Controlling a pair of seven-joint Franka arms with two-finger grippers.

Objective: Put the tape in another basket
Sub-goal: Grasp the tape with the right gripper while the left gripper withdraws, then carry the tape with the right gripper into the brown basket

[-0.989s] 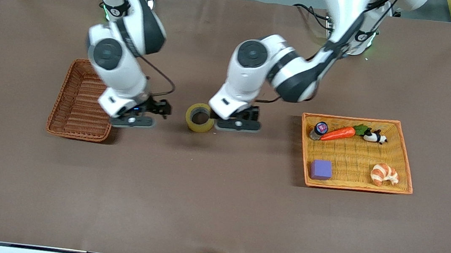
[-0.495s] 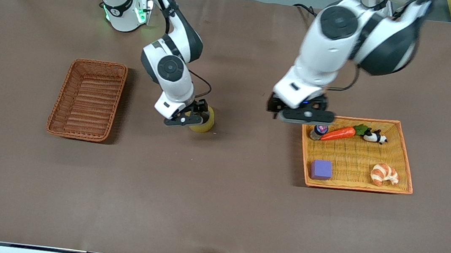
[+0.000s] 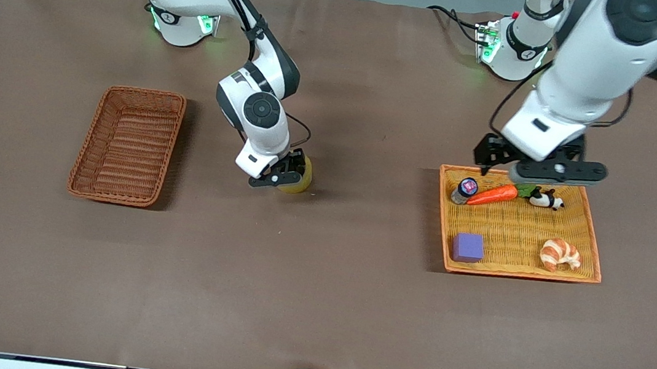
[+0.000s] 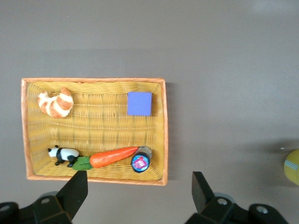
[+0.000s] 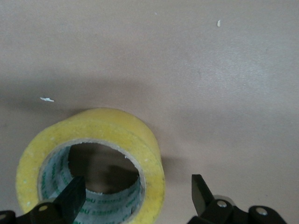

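Next, my right gripper closes on the tape's side [image 5: 153, 186] and carries the tape into the reddish-brown wicker basket [image 3: 127, 145], because the basket is far from my left gripper.
The yellowish tape roll [image 3: 302, 181] stands on the brown table mid-way between the two baskets. My right gripper [image 3: 278, 174] is down at it and open. In the right wrist view my right gripper [image 5: 135, 200] straddles the wall of the tape [image 5: 93, 161], one finger inside the hole and one outside. The reddish-brown wicker basket [image 3: 125, 146] sits empty toward the right arm's end. My left gripper [image 3: 543, 170] is open and empty, up in the air over the edge of the orange tray farthest from the front camera; the left wrist view shows it open [image 4: 138, 196] and the tape [image 4: 292, 167] at the picture's edge.
The orange-yellow woven tray [image 3: 516, 273] toward the left arm's end holds a purple cube [image 3: 468, 247], a carrot [image 3: 491, 194], a croissant [image 3: 560, 254], a panda toy [image 3: 544, 200] and a small jar [image 3: 465, 189]. It also shows in the left wrist view [image 4: 164, 135].
My left gripper left the tape and moved up over the orange tray. My right gripper moved from beside the wicker basket to the tape and came down over its wall.
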